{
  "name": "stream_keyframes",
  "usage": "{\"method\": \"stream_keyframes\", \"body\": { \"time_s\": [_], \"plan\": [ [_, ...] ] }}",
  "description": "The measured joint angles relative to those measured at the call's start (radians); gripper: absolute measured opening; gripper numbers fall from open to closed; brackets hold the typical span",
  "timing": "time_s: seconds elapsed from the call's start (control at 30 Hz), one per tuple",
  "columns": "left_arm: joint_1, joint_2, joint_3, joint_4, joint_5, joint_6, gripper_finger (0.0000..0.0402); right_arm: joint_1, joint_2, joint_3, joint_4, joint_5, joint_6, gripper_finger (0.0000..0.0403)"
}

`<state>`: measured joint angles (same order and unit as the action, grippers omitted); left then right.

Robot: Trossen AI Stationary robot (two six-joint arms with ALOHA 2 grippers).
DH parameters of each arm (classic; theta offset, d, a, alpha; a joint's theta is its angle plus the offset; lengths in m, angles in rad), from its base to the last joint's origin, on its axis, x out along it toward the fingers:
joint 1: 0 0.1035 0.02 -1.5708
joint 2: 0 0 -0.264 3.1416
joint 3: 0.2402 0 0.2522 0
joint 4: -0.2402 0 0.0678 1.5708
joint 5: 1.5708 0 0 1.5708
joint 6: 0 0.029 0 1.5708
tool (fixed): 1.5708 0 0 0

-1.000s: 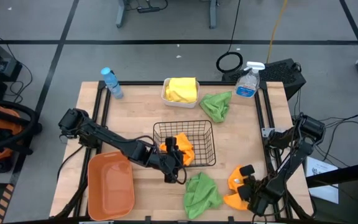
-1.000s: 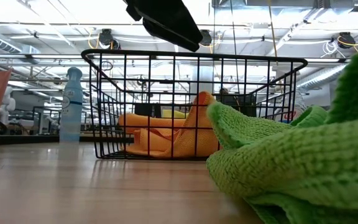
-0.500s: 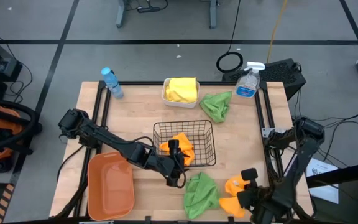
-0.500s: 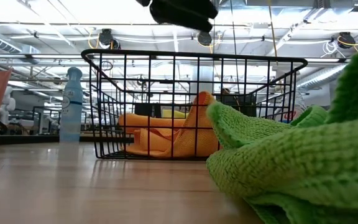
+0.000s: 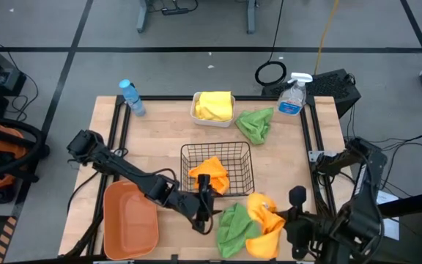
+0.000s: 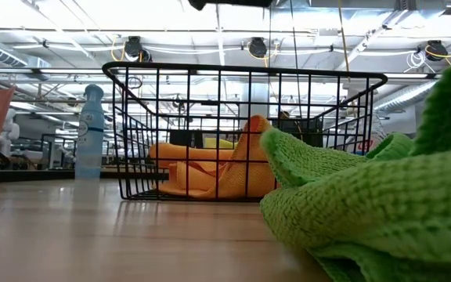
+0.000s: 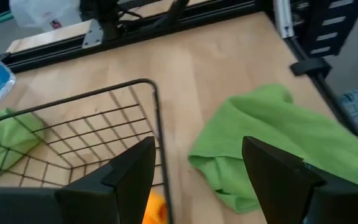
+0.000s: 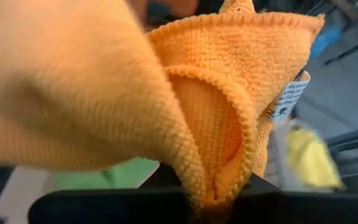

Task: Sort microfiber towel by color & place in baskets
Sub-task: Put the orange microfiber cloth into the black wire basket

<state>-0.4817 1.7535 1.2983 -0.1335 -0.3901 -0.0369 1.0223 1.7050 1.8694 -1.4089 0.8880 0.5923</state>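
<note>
My left gripper should move back and grab the towel above the basket (image 5: 212,174), because the orange towel spreads loose (image 5: 264,220) from my right gripper next to the black wire basket.
One orange towel (image 5: 215,176) lies in the black wire basket (image 5: 218,150), also seen in the low view (image 6: 210,168). My left gripper (image 5: 205,194) is open above the basket's near rim (image 7: 157,124), holding nothing. My right gripper (image 5: 275,220) is shut on the second orange towel (image 5: 262,218), beside the near green towel (image 5: 233,224), which lies on the table. Another green towel (image 5: 255,125) lies at the far right. Yellow towels (image 5: 213,106) fill the white tub. The orange-brown tub (image 5: 130,220) stands near left. My right gripper holds the orange towel by a bunched fold with a hemmed edge (image 8: 225,177), pinched between the two fingers in several layers. The fingers come level from the table's right side. The towel spreads out ahead of them; its left part (image 5: 253,213) overlaps the green towel's right edge from above.
A blue-capped water bottle (image 5: 131,97) stands at the far left and a clear spray bottle (image 5: 291,97) at the far right. Black rails run along the table's sides (image 5: 310,139). Bare wood shows between the basket and the white tub.
My right gripper has carried the orange towel from the near right corner toward the table's left, up to the near green towel. My left gripper has risen above the basket and drawn slightly toward the near edge.
</note>
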Motion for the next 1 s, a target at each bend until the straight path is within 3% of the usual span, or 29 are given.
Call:
{"method": "stream_keyframes", "body": {
  "time_s": [0.23,0.37,0.5,0.63,0.77,0.83,1.0],
  "plan": [
    [-0.042,0.000,0.000,0.131,-0.094,0.091,0.0247,-0.059,-0.002,-0.027,0.046,0.211,-0.034,0.0011],
    [-0.055,0.000,0.001,0.174,-0.214,0.133,0.0247,-0.112,-0.001,-0.139,0.138,0.237,-0.035,0.0011],
    [-0.073,-0.025,0.001,0.091,-0.367,0.151,0.0247,-0.140,0.000,-0.224,0.166,0.232,-0.019,0.0011],
    [-0.082,-0.050,0.001,-0.038,-0.452,0.174,0.0247,-0.147,0.000,-0.251,0.178,0.233,0.013,0.0012],
    [-0.024,-0.079,0.000,-0.214,-0.664,0.176,0.0247,-0.153,-0.001,-0.251,0.258,0.239,-0.045,0.0012],
    [0.018,-0.101,0.000,-0.240,-0.654,0.176,0.0247,-0.153,-0.001,-0.251,0.296,0.237,-0.085,0.0012],
    [0.140,-0.152,-0.084,-0.129,-0.464,0.259,0.0247,-0.166,-0.001,-0.251,0.354,0.233,-0.163,0.0012]
  ]
}}
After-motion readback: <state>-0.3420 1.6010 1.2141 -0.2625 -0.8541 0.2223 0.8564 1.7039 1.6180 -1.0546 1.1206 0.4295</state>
